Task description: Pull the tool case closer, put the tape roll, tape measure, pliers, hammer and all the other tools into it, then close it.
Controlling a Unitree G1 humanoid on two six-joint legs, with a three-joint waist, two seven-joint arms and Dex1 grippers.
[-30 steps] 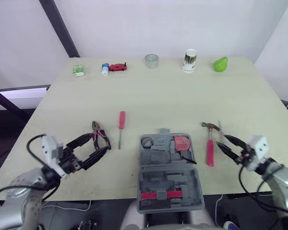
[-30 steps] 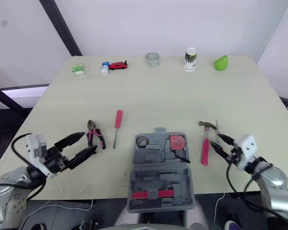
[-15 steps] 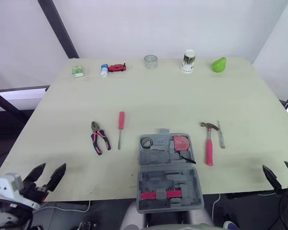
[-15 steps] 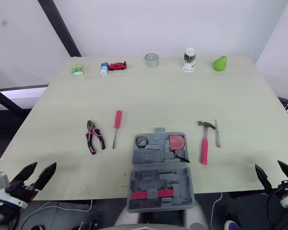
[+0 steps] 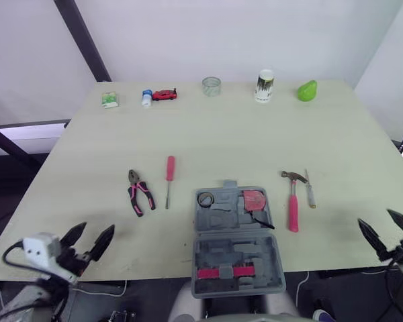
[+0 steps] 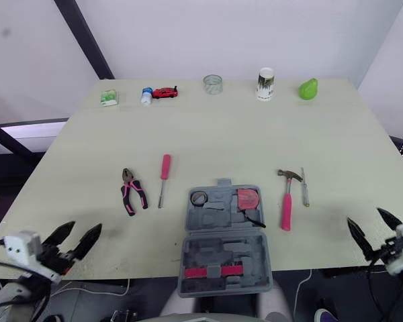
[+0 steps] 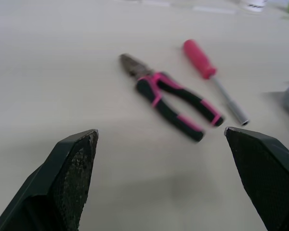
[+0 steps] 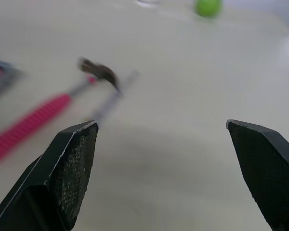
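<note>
A long empty hollow (image 5: 223, 221) runs next to the hinge in the tool case's far half. The pliers (image 5: 140, 193) will fit in there lengthwise when I let them down.
The grey tool case (image 5: 236, 238) lies open at the table's front middle, with a tape roll (image 5: 205, 199) and a red tape measure (image 5: 254, 200) in its far half. Left of it lie pink-handled pliers (image 5: 140, 192) and a red screwdriver (image 5: 169, 178). To its right are a pink-handled hammer (image 5: 293, 201) and a slim metal tool (image 5: 309, 188). My left gripper (image 5: 98, 229) hovers open at the front left edge, short of the pliers (image 7: 176, 98). At the front right edge my right gripper (image 5: 375, 217) is open and empty, short of the hammer (image 8: 43, 120).
Along the far edge stand a green box (image 5: 109, 99), a small bottle (image 5: 147, 97), a red toy car (image 5: 164, 94), a glass jar (image 5: 211, 85), a cup (image 5: 264, 85) and a green pear-shaped object (image 5: 307, 90). The case overhangs the table's front edge.
Both grippers drew back from beside the pliers and hammer to the table's front corners, then moved slightly inward again. All the tools stayed put.
</note>
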